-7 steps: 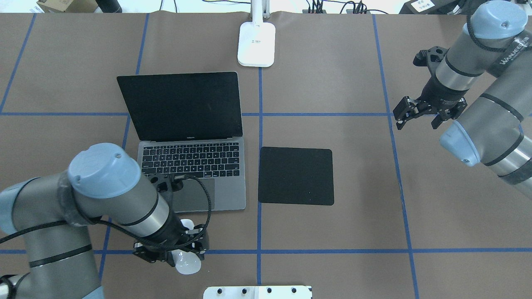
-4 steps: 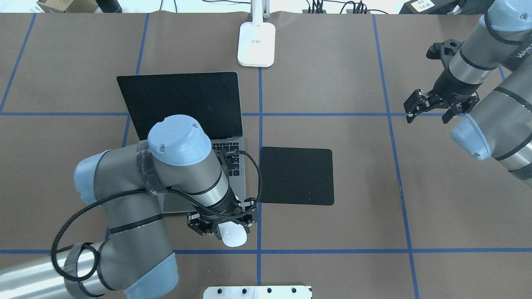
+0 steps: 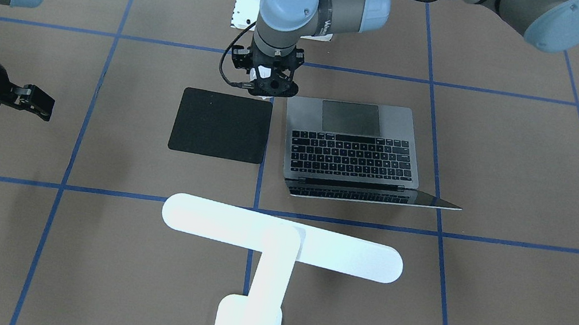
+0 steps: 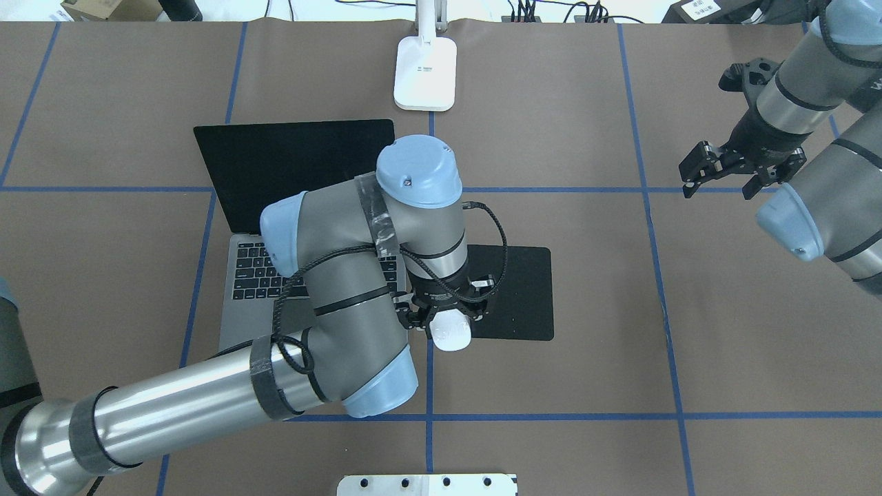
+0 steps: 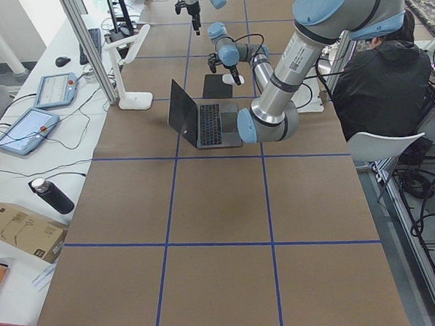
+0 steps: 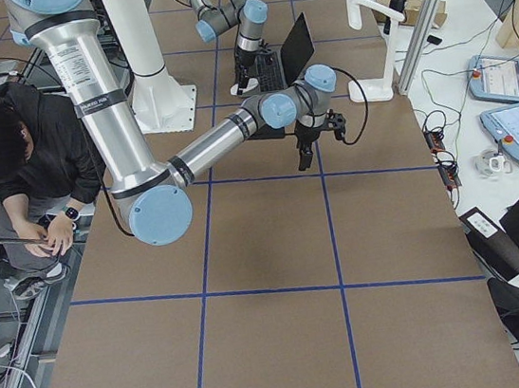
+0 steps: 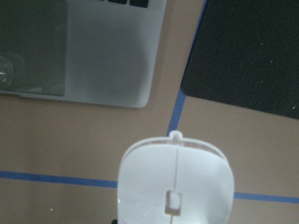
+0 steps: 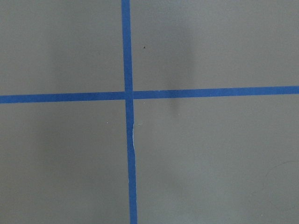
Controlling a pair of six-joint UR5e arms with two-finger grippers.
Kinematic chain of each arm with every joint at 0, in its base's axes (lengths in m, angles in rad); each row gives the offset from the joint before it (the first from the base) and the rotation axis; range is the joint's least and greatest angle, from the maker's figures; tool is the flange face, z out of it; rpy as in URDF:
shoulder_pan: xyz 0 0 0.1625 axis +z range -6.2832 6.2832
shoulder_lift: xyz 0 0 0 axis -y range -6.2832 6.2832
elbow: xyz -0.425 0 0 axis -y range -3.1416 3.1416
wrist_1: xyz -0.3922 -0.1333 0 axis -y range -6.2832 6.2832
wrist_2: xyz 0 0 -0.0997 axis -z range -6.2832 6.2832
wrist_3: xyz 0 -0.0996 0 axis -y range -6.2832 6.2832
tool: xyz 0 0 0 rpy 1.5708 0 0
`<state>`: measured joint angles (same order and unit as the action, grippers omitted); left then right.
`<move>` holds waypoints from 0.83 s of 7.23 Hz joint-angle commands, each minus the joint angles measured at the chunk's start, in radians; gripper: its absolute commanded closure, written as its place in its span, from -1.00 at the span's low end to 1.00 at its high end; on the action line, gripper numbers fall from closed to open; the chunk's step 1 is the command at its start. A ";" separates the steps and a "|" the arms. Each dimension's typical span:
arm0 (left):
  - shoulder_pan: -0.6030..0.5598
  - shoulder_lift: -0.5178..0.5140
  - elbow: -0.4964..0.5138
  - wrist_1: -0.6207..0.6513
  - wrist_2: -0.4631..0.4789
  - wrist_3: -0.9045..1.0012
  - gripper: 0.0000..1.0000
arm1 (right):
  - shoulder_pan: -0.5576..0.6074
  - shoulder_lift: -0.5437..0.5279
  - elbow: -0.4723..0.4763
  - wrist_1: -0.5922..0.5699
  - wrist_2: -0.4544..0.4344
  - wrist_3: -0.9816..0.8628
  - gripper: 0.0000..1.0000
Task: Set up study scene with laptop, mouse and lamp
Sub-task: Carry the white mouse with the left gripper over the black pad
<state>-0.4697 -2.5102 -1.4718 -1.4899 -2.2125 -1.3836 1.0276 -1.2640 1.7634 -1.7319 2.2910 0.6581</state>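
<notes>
The white mouse hangs wheel up (image 7: 174,200) with its front toward the lamp, so the robot's left gripper should go on carrying it until it rests on the clear black pad (image 3: 221,125).
My left gripper (image 4: 448,321) is shut on the white mouse (image 4: 453,336) and holds it over the near left corner of the black square pad (image 4: 520,289). In the left wrist view the mouse (image 7: 175,186) fills the bottom, with the pad (image 7: 247,51) ahead on the right and the laptop's corner (image 7: 107,60) on the left. The grey laptop (image 4: 275,162) stands open left of the pad, partly hidden by my left arm. The white lamp (image 3: 277,242) stands at the far edge behind them. My right gripper (image 4: 716,180) is open and empty, far right.
A white bolted pedestal (image 4: 427,484) sits at the near table edge in the middle. Blue tape lines (image 8: 128,95) cross the brown table cover. A seated person (image 6: 20,154) is beside the table near the robot's base.
My left arm has carried the mouse right and forward, from the near edge in front of the laptop to the pad's near left corner. My right arm has drawn back to the right.
</notes>
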 commanded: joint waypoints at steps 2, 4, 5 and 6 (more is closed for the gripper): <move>-0.014 -0.140 0.218 -0.006 0.054 0.101 0.47 | 0.008 0.000 -0.005 0.000 -0.001 0.000 -0.98; -0.014 -0.202 0.321 -0.007 0.092 0.135 0.48 | 0.006 0.003 -0.007 0.000 0.005 0.000 -0.98; -0.014 -0.240 0.374 -0.010 0.099 0.135 0.48 | 0.006 0.002 -0.007 0.000 0.005 0.000 -0.98; -0.014 -0.261 0.411 -0.012 0.100 0.136 0.46 | 0.006 0.003 -0.007 0.000 0.007 0.000 -0.98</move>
<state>-0.4831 -2.7388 -1.1127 -1.4996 -2.1180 -1.2502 1.0342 -1.2620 1.7570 -1.7319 2.2964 0.6581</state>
